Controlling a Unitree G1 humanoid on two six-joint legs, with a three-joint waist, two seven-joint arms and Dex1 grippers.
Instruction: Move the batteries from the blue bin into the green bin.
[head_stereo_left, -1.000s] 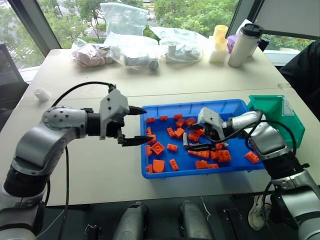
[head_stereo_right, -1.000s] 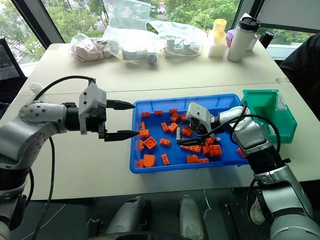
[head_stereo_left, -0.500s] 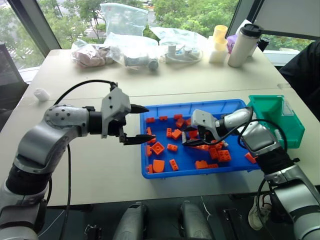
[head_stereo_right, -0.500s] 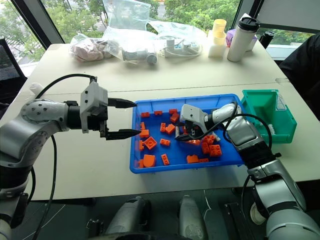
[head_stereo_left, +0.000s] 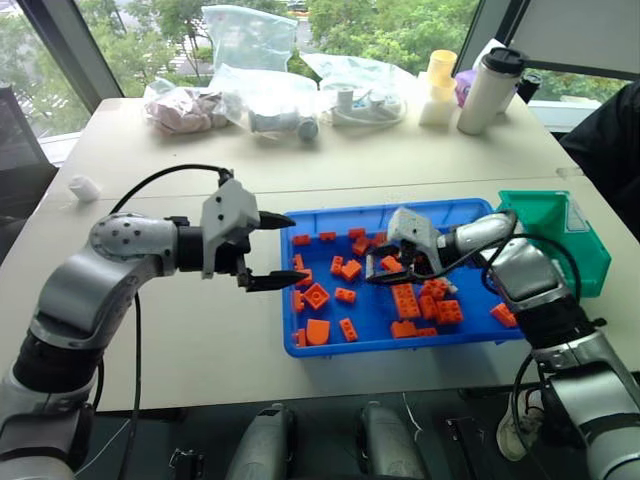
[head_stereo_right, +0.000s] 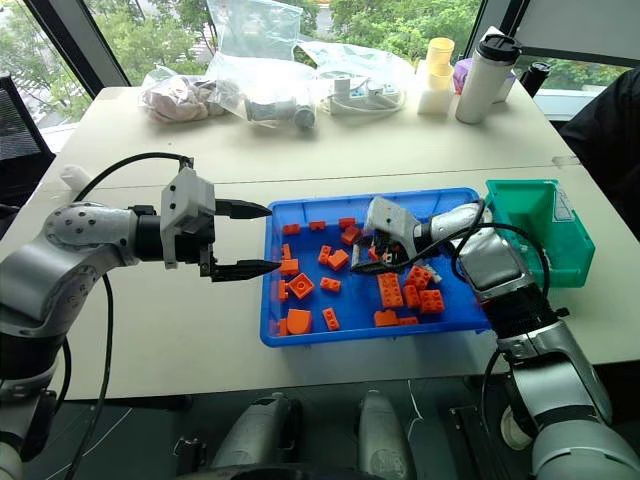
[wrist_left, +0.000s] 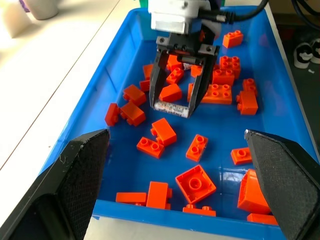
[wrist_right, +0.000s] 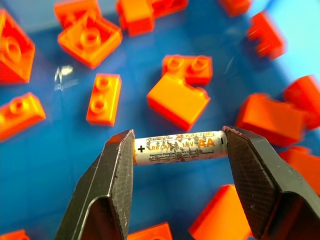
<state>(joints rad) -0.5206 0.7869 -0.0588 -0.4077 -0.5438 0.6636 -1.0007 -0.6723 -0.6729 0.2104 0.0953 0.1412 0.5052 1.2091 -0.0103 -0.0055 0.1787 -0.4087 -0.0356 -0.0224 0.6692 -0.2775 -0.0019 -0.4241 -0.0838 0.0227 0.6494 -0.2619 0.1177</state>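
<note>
The battery (wrist_right: 181, 148) reaches across my right gripper's fingers, clear of the orange bricks, so I keep carrying it until it is over the green bin's bottom (head_stereo_right: 532, 228).
The blue bin (head_stereo_left: 384, 212) lies on the table in front of me, strewn with orange toy bricks (head_stereo_left: 316, 296). My right gripper (head_stereo_left: 384, 275) hangs just above the bin's middle, shut endwise on one grey-white AA battery (wrist_right: 179, 148), which is held level between the two fingers (wrist_right: 116, 165). The left wrist view shows the same battery (wrist_left: 171, 108) clear of the bin floor. To the right of the blue bin stands the green bin (head_stereo_left: 560, 226). My left gripper (head_stereo_left: 296, 248) hovers open at the blue bin's left wall, holding nothing.
At the back of the table lie clear plastic bags (head_stereo_left: 250, 70), a white tumbler (head_stereo_left: 488, 88) and a yellow cup (head_stereo_left: 439, 68). A small white object (head_stereo_left: 83, 187) sits at the far left. A dark sleeve (head_stereo_left: 612, 140) shows at the right edge.
My right gripper has closed on the battery and lifted it a little off the bin floor. The left arm has stayed put.
</note>
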